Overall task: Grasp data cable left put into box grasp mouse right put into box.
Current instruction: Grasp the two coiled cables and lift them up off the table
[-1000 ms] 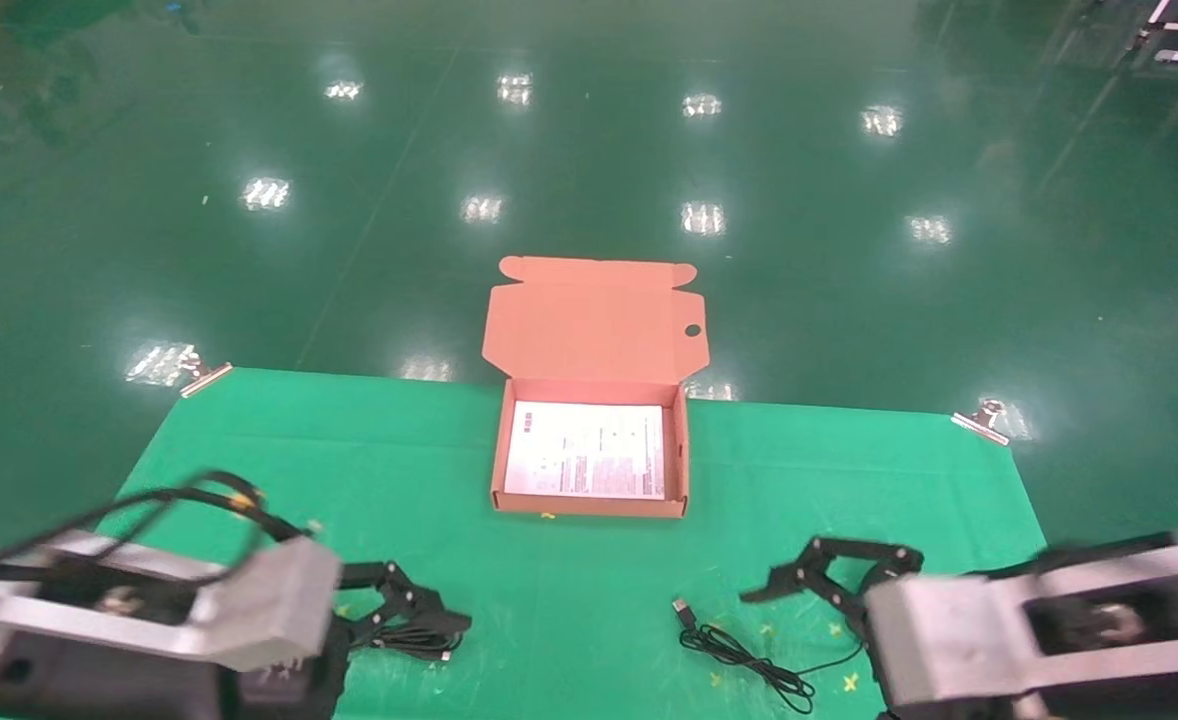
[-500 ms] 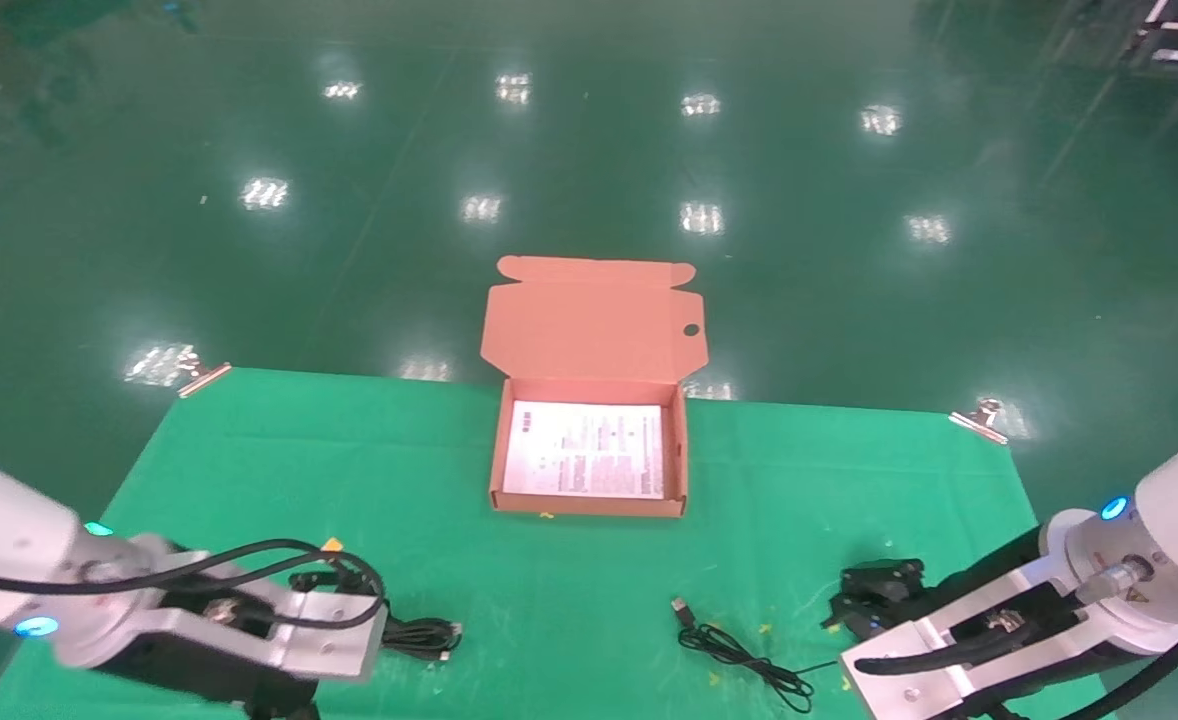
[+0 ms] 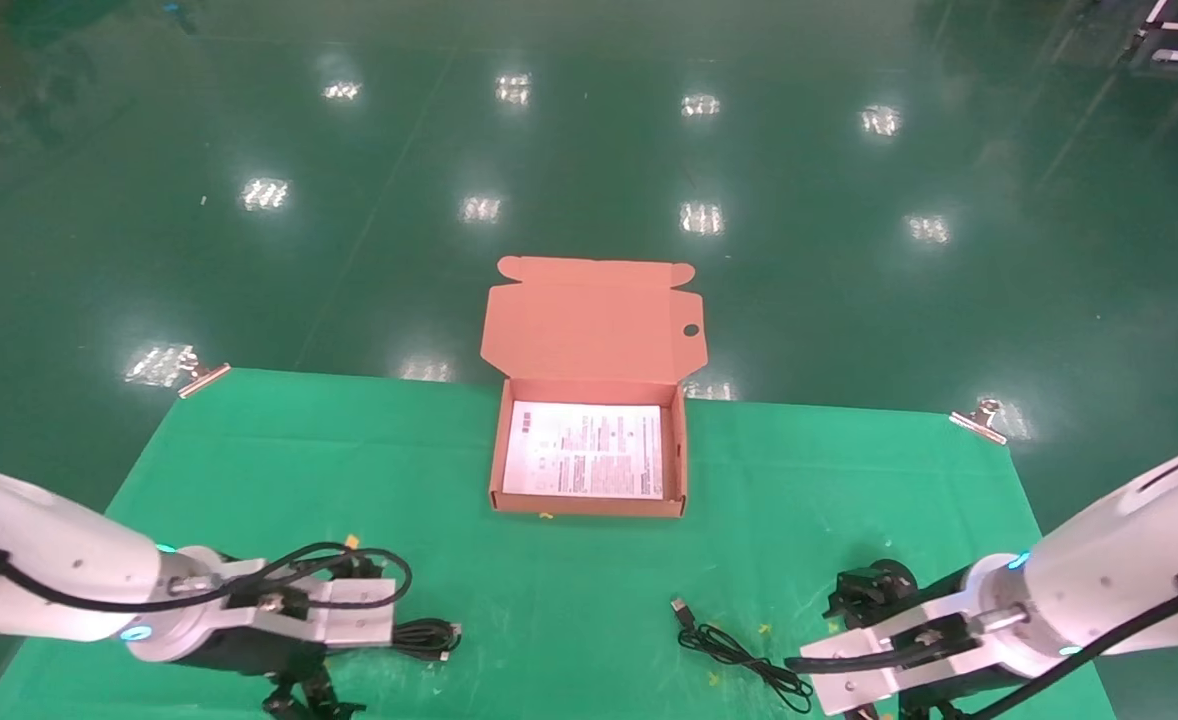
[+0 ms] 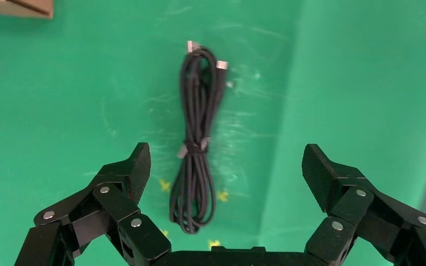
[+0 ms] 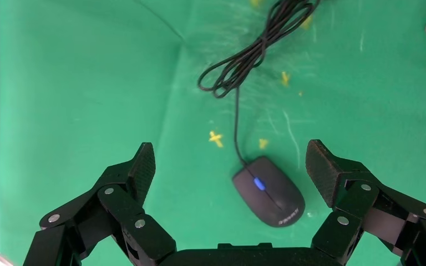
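Note:
My gripper will lift the data cable (image 3: 426, 638), and the cable will stay a straight, compact bundle, plugs included, because a tie (image 4: 195, 148) holds the loops tight around their middle.
The data cable (image 4: 197, 145), a tied black bundle with silvery plugs, lies on the green cloth near the front left; one end of it shows in the head view (image 3: 431, 636). My left gripper (image 4: 226, 166) is open, above it, with the bundle between the fingers nearer one finger. The black mouse (image 5: 269, 191) with its blue scroll wheel lies at the front right. My right gripper (image 5: 230, 166) is open above it, the mouse nearer one finger. The mouse's cord (image 3: 744, 660) trails left to a USB plug (image 3: 681, 607). The orange-brown box (image 3: 589, 507) stands open at mid-table.
The box lid (image 3: 594, 320) stands up at the back, and a white leaflet (image 3: 586, 450) covers the box floor. Metal clips (image 3: 204, 377) (image 3: 981, 420) hold the cloth at the table's far corners. Shiny green floor lies beyond.
Both arms have swung so that their grippers point down, the left over the data cable and the right over the mouse. Cable, mouse and box have not moved.

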### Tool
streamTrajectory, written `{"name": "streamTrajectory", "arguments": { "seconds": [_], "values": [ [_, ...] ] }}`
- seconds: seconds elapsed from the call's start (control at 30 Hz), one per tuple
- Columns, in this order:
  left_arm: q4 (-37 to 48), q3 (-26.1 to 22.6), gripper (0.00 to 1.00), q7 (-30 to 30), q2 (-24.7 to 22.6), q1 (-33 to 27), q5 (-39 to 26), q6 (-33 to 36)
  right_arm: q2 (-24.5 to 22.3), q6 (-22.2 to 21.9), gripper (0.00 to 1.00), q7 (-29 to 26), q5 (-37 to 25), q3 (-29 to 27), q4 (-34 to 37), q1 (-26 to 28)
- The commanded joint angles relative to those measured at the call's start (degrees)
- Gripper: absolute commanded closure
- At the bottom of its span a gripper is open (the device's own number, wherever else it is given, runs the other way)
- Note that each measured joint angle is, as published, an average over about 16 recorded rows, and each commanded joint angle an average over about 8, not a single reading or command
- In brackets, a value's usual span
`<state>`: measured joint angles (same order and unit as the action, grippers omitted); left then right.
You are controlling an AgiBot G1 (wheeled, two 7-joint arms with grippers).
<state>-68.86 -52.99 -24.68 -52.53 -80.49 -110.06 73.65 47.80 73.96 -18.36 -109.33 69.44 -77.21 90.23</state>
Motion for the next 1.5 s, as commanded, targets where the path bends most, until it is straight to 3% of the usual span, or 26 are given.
{"name": "streamTrajectory", "arguments": {
  "seconds": [0.03,0.4,0.87,0.9,0.93,1.13,1.17,1.2,1.5],
  "values": [
    [1.14,-0.06,0.0,-1.05,-0.8,0.47,-1.39,-1.81,0.44,-1.96,0.0,-1.67,-1.97,0.35,0.04,-1.28],
    [14.01,0.14,0.0,-0.61,-6.28,-0.16,-1.37,-5.0,3.48,-8.36,0.0,-7.88,-5.39,0.47,4.13,-5.76],
    [25.41,0.3,0.0,6.51,-9.45,-0.48,0.29,-7.23,8.57,-12.06,0.0,-4.82,-0.82,-0.71,15.93,-7.36],
    [25.94,0.31,0.0,6.81,-9.58,-0.55,0.34,-7.27,8.98,-12.17,0.07,-4.49,-0.49,-0.77,16.7,-7.4],
    [26.45,0.31,0.06,7.11,-9.71,-0.63,0.4,-7.29,9.36,-12.29,0.19,-4.11,-0.19,-0.83,17.46,-7.43],
    [28.84,0.3,0.81,8.25,-10.36,-1.0,0.59,-7.4,10.95,-12.93,0.94,-2.27,1.03,-1.06,20.76,-7.65],
    [29.07,0.3,0.93,8.34,-10.44,-1.03,0.61,-7.44,11.08,-13.03,1.0,-2.1,1.09,-1.08,21.08,-7.67],
    [29.24,0.3,1.0,8.39,-10.5,-1.05,0.62,-7.47,11.16,-13.12,1.0,-2.01,1.12,-1.09,21.3,-7.7],
    [29.19,0.31,1.0,8.35,-10.52,-1.1,0.69,-7.41,11.13,-13.12,1.0,-2.07,1.22,-1.13,21.27,-7.69]
  ]
}}
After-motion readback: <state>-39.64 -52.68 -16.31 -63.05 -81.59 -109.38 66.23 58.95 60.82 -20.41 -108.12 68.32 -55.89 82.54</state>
